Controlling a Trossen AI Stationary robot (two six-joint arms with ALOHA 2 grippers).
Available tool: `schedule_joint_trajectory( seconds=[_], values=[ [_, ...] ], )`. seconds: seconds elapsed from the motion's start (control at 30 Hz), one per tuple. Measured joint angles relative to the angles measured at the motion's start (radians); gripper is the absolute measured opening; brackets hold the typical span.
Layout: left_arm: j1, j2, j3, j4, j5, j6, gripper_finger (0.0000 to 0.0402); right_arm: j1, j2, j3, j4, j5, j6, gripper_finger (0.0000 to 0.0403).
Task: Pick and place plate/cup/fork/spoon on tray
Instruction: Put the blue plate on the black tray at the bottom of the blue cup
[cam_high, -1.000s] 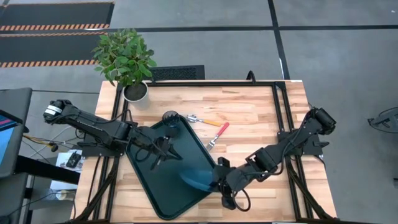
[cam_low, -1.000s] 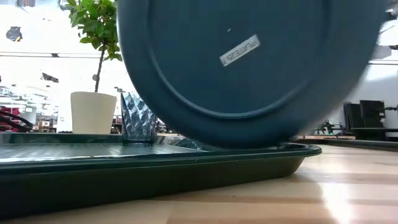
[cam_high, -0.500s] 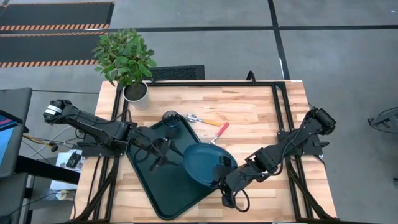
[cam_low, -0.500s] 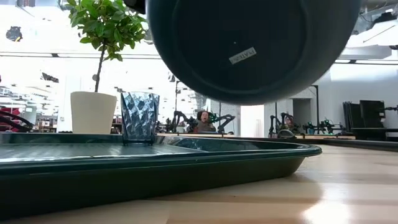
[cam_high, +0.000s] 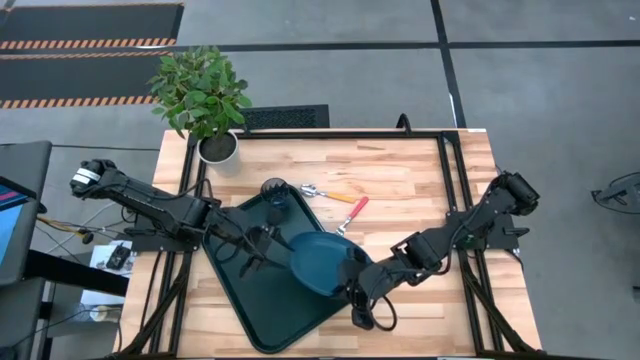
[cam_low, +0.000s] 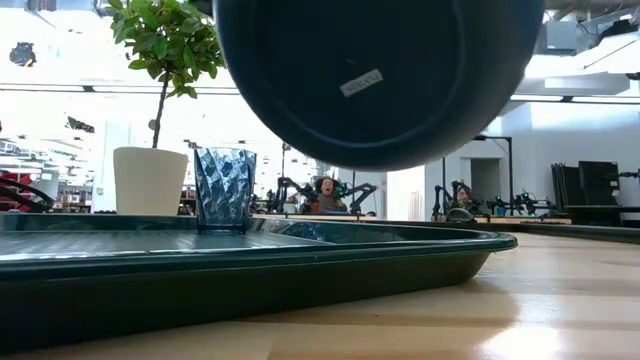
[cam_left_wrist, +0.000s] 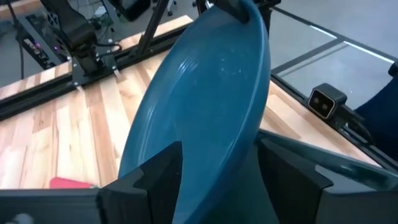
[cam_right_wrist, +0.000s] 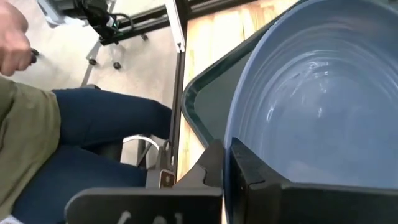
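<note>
My left gripper should take the plate's free rim (cam_high: 295, 262) and set the plate flat near the cup, since the plate overhangs the tray's edge in my right gripper.
The dark blue-teal plate (cam_high: 320, 262) hangs tilted over the right part of the dark green tray (cam_high: 262, 300), with my right gripper (cam_high: 352, 283) shut on it. In the low view the plate's underside (cam_low: 380, 70) is clear above the tray's lip (cam_low: 250, 268). My left gripper (cam_high: 270, 240) is open over the tray, its fingers either side of the plate's rim (cam_left_wrist: 205, 106); I cannot tell if they touch. The smoky cup (cam_high: 275, 190) stands upright in the tray's far corner. The spoon (cam_high: 328, 193) and the fork (cam_high: 350, 214) lie on the wood beyond the tray. My right gripper pinches the plate's raised rim (cam_right_wrist: 231, 134) between its two fingers, one on the inner face and one (cam_right_wrist: 214, 163) on the underside. It comes slanting from the table's right and near side. The plate is lifted clear of the tray and tilted, its free side lower.
A white plant pot (cam_high: 218, 148) stands at the table's far left corner. A person in blue trousers (cam_right_wrist: 106, 124) sits beside the table's near side. Bare wood (cam_high: 420, 190) lies to the right of the fork.
The plate stood steeply with its lower rim on the tray; it has come up clear of the tray and tipped flatter. My right gripper has carried it a little toward the table's left and far side.
</note>
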Motion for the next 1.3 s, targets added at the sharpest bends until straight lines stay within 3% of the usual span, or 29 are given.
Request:
schedule_joint_trajectory(
  seconds=[0.3, 0.43, 0.63, 0.73, 1.07, 1.3],
  values=[
    [0.000, 0.000, 0.000, -0.035, 0.007, 0.005, 0.0184, -0.015, 0.000, 0.000, 0.058, -0.013, -0.042, 0.0013],
    [0.002, 0.000, 0.000, -0.054, 0.005, 0.004, 0.0140, -0.016, 0.000, 0.000, 0.060, -0.012, -0.051, 0.0015],
    [-0.001, 0.002, -0.001, -0.083, 0.063, 0.052, 0.0039, -0.018, -0.003, 0.000, 0.055, 0.006, -0.050, 0.0023],
    [-0.002, 0.002, -0.002, -0.083, 0.097, 0.056, 0.0012, -0.027, -0.005, 0.001, 0.057, 0.026, -0.041, 0.0052],
    [-0.069, 0.000, 0.004, -0.126, -0.058, -0.046, 0.0002, -0.039, -0.038, 0.026, 0.035, 0.053, -0.039, 0.0194],
    [-0.175, -0.002, 0.002, -0.251, -0.223, -0.273, 0.0001, 0.011, -0.125, 0.057, -0.028, 0.037, -0.048, 0.0222]
  ],
)
